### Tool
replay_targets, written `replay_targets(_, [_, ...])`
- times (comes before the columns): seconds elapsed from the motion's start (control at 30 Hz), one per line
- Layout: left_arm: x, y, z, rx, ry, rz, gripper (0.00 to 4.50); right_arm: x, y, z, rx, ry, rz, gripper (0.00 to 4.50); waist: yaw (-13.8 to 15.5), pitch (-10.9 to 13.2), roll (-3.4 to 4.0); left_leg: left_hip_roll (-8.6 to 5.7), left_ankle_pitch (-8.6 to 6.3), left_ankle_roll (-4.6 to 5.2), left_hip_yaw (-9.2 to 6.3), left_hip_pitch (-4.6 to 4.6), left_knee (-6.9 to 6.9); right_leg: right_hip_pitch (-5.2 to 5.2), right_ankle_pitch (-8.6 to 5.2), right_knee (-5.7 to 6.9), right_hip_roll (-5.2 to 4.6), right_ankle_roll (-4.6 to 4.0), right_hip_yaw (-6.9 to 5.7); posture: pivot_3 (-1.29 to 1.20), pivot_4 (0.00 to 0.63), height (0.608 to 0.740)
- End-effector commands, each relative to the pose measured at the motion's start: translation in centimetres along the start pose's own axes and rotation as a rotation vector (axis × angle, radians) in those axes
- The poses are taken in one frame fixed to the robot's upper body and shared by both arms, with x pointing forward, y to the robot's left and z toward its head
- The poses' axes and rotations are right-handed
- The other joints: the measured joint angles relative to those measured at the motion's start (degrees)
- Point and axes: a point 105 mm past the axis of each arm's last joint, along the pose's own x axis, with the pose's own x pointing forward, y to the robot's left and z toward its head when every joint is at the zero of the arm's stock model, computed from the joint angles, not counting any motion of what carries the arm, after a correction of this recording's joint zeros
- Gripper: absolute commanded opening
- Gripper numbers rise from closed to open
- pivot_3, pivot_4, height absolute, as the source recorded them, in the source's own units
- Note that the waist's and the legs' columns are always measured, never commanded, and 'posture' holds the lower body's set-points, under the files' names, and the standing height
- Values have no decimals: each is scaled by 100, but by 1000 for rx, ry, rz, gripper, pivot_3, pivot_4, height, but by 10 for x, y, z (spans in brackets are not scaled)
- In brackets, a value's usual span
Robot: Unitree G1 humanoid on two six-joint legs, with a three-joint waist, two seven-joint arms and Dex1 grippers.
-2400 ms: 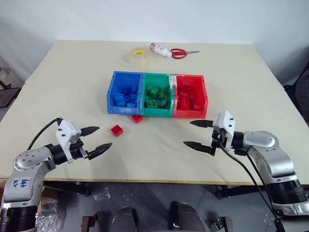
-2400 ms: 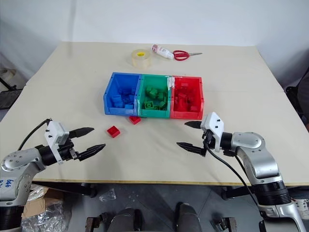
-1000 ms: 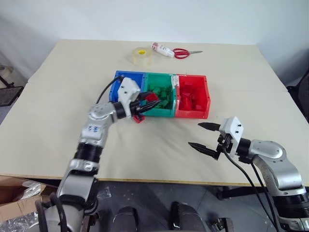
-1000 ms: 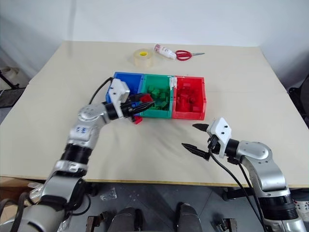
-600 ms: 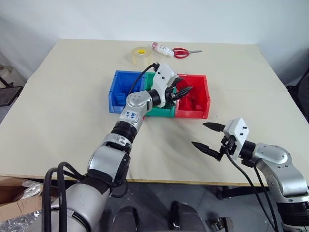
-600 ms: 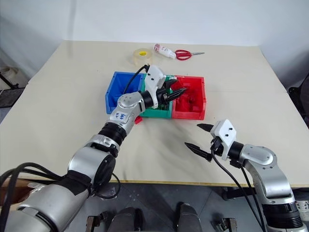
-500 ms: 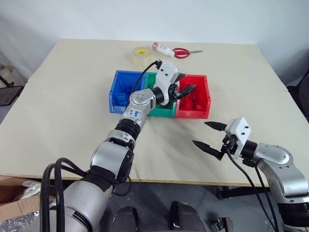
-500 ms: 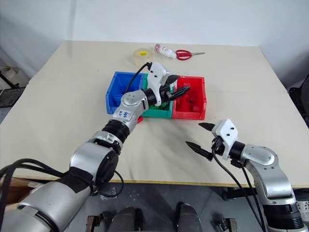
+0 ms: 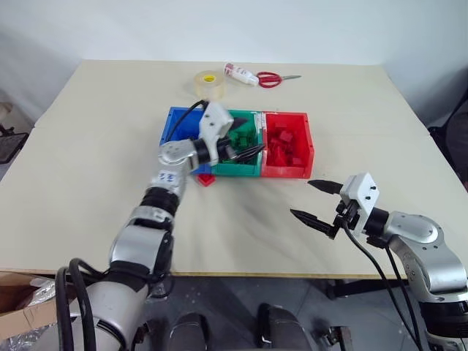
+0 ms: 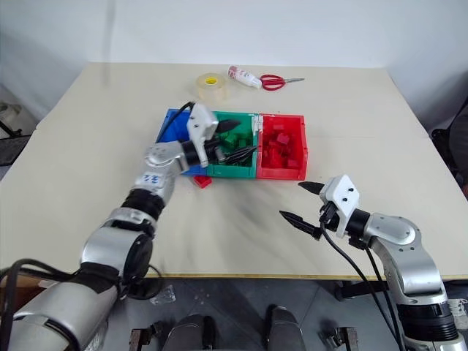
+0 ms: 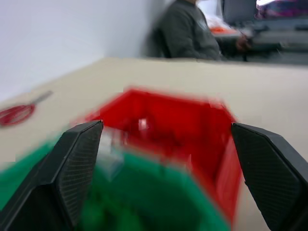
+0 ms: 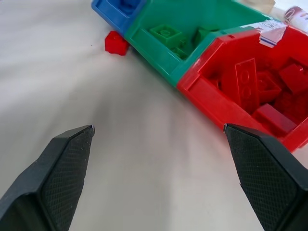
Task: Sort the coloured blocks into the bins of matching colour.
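The red block [image 9: 205,180] rests against the bins' front edge, so my left gripper should back away, grab the block and put it down closer to my right gripper.
The three joined bins sit mid-table: blue bin [image 9: 171,117], green bin [image 9: 238,168] and red bin [image 9: 289,170], each holding several blocks of its own colour. One red block [image 9: 206,178] lies on the table just in front of the blue and green bins, also seen as the red block [image 12: 115,42] from the right wrist. My left gripper [image 9: 247,139] hovers open and empty over the green bin, pointing toward the red bin [image 11: 163,125]. My right gripper [image 9: 302,198] hangs open and empty over bare table, in front of and to the right of the red bin.
A tape roll [image 9: 208,82], a glue bottle [image 9: 241,74] and red-handled scissors [image 9: 270,77] lie at the far edge of the table. A seated person [image 11: 192,33] shows in the background beyond the table.
My left gripper, shut on a red block, swung right over the red bin, opened and let it go, then drew back left over the green bin. The right arm stayed put.
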Motion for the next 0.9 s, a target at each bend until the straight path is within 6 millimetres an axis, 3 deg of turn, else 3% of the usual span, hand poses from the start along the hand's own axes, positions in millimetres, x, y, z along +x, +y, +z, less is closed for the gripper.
replay_targets(0.03, [-30,2,18,61,-22,-15,4494,2,-2,9,-33,-31,32,4500,-1,1,1,0,0,0,0,0,1,0,0,0,0,0,0,0,150,740])
replay_targets(0.3, [-121,-14,0,11,131,60,4494,10,-6,11,-44,-43,96,4500,5,1,1,1,-1,2,-1,-1,7,0,0,7,-3,0,2,0,150,740])
replay_targets(0.53, [-166,-40,-11,-69,236,149,4494,10,-7,11,-46,-40,122,4500,23,2,2,3,-1,2,-1,0,5,-1,-2,8,-3,-3,2,0,150,740])
replay_targets(0.7, [-168,-46,-10,-90,238,191,4494,14,-8,11,-50,-41,136,4500,17,2,2,3,-2,2,0,1,4,-1,-3,9,-4,-4,2,0,150,740])
replay_targets(0.9, [-149,-48,-20,-124,228,222,4494,15,-8,12,-55,-49,137,4500,14,1,2,3,-2,2,0,2,4,-1,-3,10,-4,-4,2,0,150,740])
